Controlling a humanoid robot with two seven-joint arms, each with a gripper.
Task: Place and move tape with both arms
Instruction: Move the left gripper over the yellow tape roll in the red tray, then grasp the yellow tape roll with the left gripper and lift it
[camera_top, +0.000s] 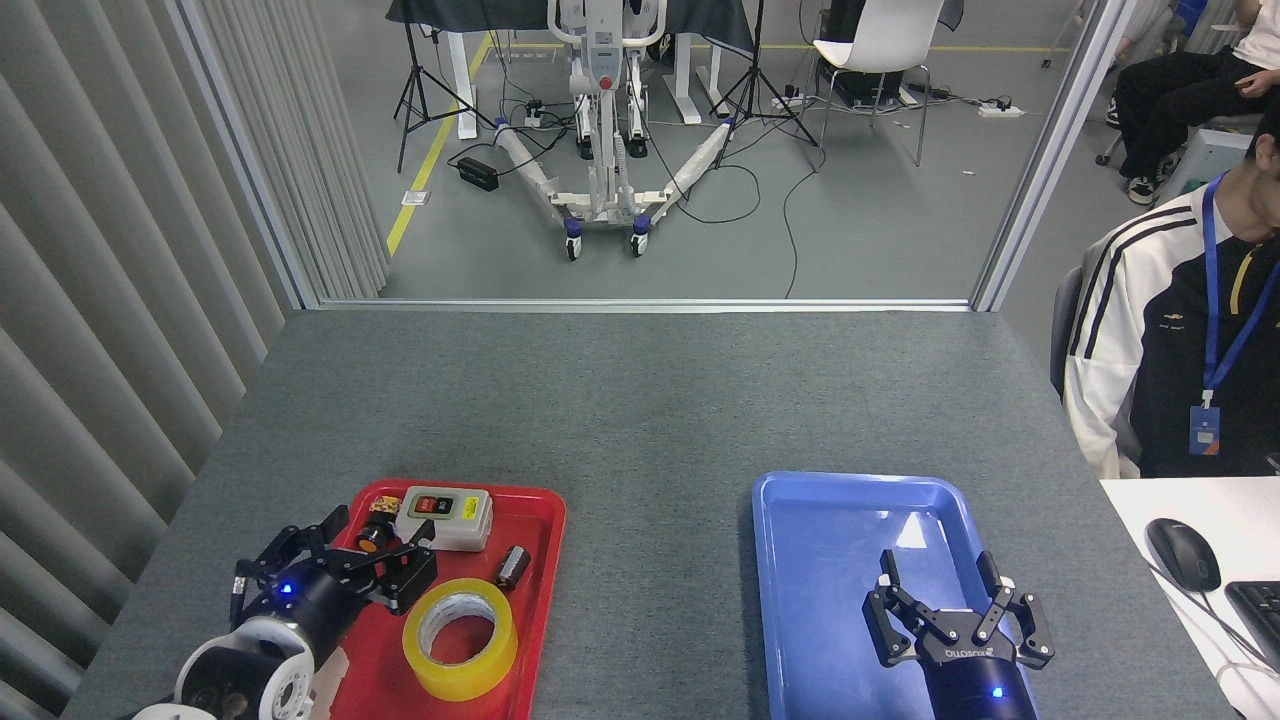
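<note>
The yellow tape's outer edge (463, 689) looks smooth all the way around, so I expect the yellow tape to stay wound tight when I pick it up and carry it.
The yellow tape (460, 638) lies flat in the red tray (530, 560), white core up, near the tray's front. My left gripper (375, 540) hovers over the tray's left part, just left of the roll, fingers spread and holding nothing. My right gripper (940, 590) hangs open over the blue tray (820, 520), which holds nothing.
In the red tray's back sit a white switch box (445, 517), a small dark cylinder (513, 566) and a small yellow-black part (380, 512). A seated person (1180, 360) is at the right edge. A mouse (1182, 553) lies on a white desk.
</note>
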